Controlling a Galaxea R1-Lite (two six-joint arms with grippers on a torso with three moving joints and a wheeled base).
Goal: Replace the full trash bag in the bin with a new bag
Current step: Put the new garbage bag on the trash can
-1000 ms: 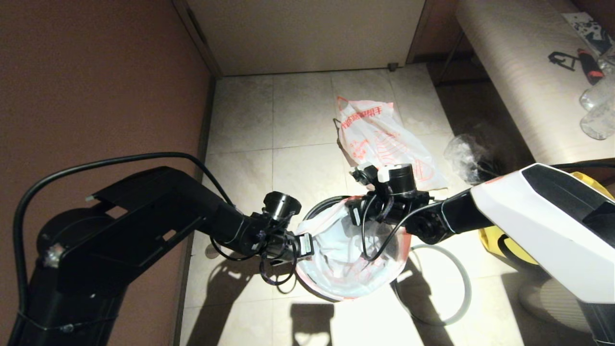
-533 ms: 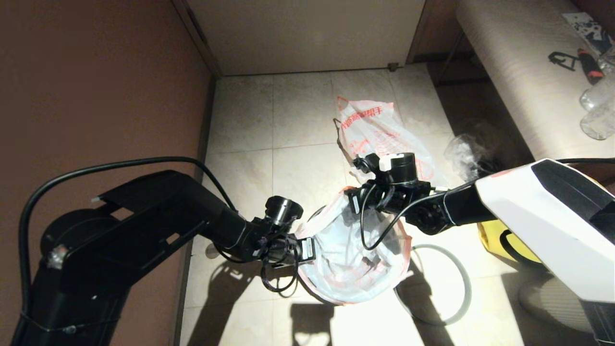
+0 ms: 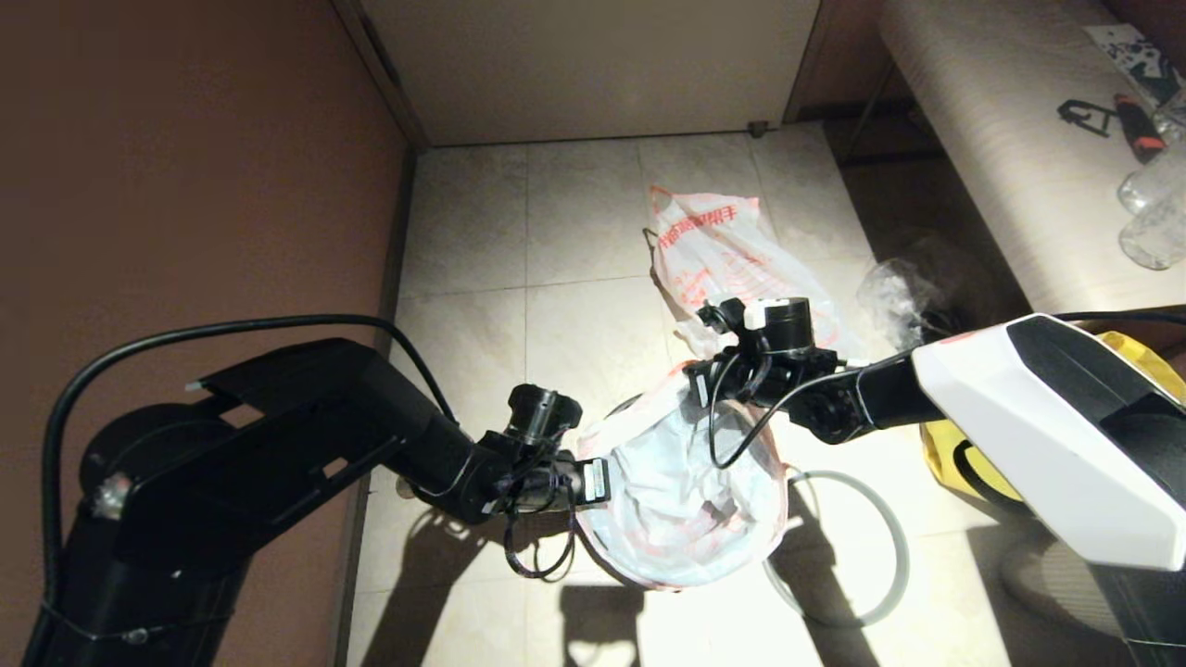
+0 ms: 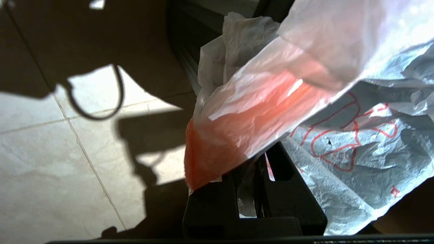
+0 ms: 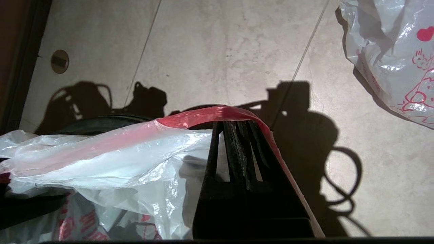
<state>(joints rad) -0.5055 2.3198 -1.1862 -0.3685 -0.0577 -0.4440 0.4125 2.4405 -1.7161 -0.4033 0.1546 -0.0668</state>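
Only the red handle band (image 5: pixel 221 112) hangs over my right gripper's fingers. I should pull back, go down under the new bag's white edge (image 5: pixel 136 154) and push that edge past the bin's rim.
The new bag (image 3: pixel 676 505), cloudy white with red-orange edges and faint red print, hangs stretched open between both grippers over the bin (image 3: pixel 619 410). Only a dark arc of the bin's rim (image 5: pixel 98 121) shows. My left gripper (image 3: pixel 598 482) is shut on the bag's near-left edge (image 4: pixel 237 115), with plastic pinched between the fingers (image 4: pixel 291 189). My right gripper (image 3: pixel 697 384) is shut at the far edge, with the red handle band (image 5: pixel 217 113) draped over its tips (image 5: pixel 234 123). A flat, empty-looking bag (image 3: pixel 732 269), boldly red-printed, lies on the floor beyond the bin.
A grey hoop (image 3: pixel 901 528) lies on the tiles right of the bin. A yellow tote (image 3: pixel 964 463) and a clear wrinkled bag (image 3: pixel 894 296) sit at the right under a table (image 3: pixel 1001 139). A brown wall (image 3: pixel 185 185) runs along the left.
The right gripper has carried the bag's far edge away and slightly to the right. The left gripper shifted a little nearer. The bag's mouth is stretched longer between them.
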